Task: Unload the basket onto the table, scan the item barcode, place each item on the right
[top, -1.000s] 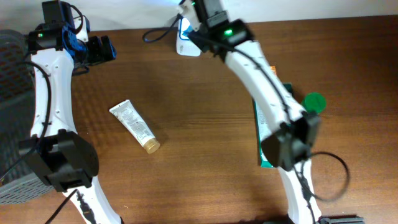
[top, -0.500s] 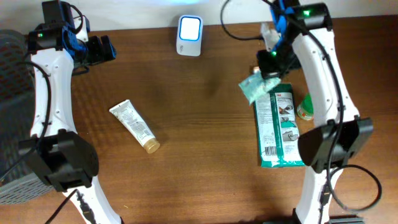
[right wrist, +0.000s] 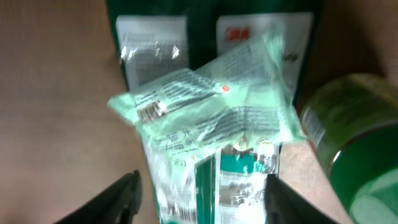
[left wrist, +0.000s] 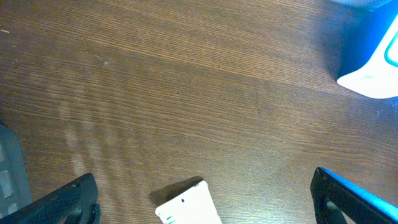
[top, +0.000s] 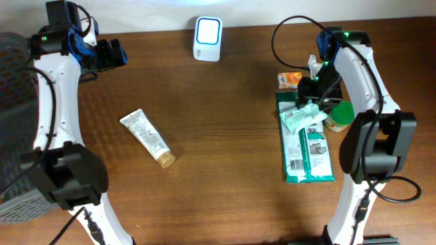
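The white tube (top: pixel 146 135) is close to the basket and far from my right gripper. Next, my left gripper moves it toward the middle (top: pixel 187 146) so that my right gripper can take it.
A pale green packet (top: pixel 303 117) with a barcode label lies crumpled on top of a flat green package (top: pixel 308 151) at the right of the table. My right gripper (top: pixel 316 90) hovers just above it. In the right wrist view its fingers (right wrist: pixel 124 196) stand wide apart on either side of the packet (right wrist: pixel 211 109) without gripping it. The white scanner (top: pixel 208 30) with its blue-lit face stands at the far middle. My left gripper (top: pixel 112 53) is open at the far left. A white tube's end (left wrist: pixel 189 208) lies on the table below its jaws.
A white tube with a gold cap (top: pixel 147 138) lies on the left half of the table. A green-lidded jar (top: pixel 338 116) and an orange packet (top: pixel 289 79) sit beside the green package. A dark basket (top: pixel 13 102) fills the left edge.
My right arm swung from the scanner to the right side, carried the pale green packet down onto the green package and opened its jaws. The left arm has not moved.
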Tool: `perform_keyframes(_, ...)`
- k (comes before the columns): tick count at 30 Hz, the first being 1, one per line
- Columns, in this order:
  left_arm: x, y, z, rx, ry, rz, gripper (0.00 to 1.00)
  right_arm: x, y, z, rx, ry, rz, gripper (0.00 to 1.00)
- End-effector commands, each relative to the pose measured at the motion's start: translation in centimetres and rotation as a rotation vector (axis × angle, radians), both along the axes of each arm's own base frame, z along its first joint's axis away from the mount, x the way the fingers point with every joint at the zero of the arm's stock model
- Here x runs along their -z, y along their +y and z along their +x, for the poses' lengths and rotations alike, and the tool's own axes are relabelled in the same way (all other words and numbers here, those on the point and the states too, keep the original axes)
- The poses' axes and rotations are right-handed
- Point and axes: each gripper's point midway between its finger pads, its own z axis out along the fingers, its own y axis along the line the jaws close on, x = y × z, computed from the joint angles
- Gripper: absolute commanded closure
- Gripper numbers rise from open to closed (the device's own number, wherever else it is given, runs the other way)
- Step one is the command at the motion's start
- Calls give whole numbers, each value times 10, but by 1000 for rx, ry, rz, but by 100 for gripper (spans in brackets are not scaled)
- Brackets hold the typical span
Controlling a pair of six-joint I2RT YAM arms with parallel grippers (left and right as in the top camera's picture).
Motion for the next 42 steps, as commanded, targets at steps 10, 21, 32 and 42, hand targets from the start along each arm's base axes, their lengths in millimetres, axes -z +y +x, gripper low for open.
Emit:
perform_keyframes(10,3,-21,-9,53,34,-110,7,-74,132,27,-295,-237,297,23)
perform_keyframes(21,62,-28,-112,-329,494,186,100,-74,113,34,-250,-249,291,23)
perform_keyframes(32,167,-41,-183,-368,736,198,100,-72,108,34,-271,-252,264,23)
perform_keyframes(42,197,-125,-142,-54,556,4,100,-52,121,20,-276,-180,310,23)
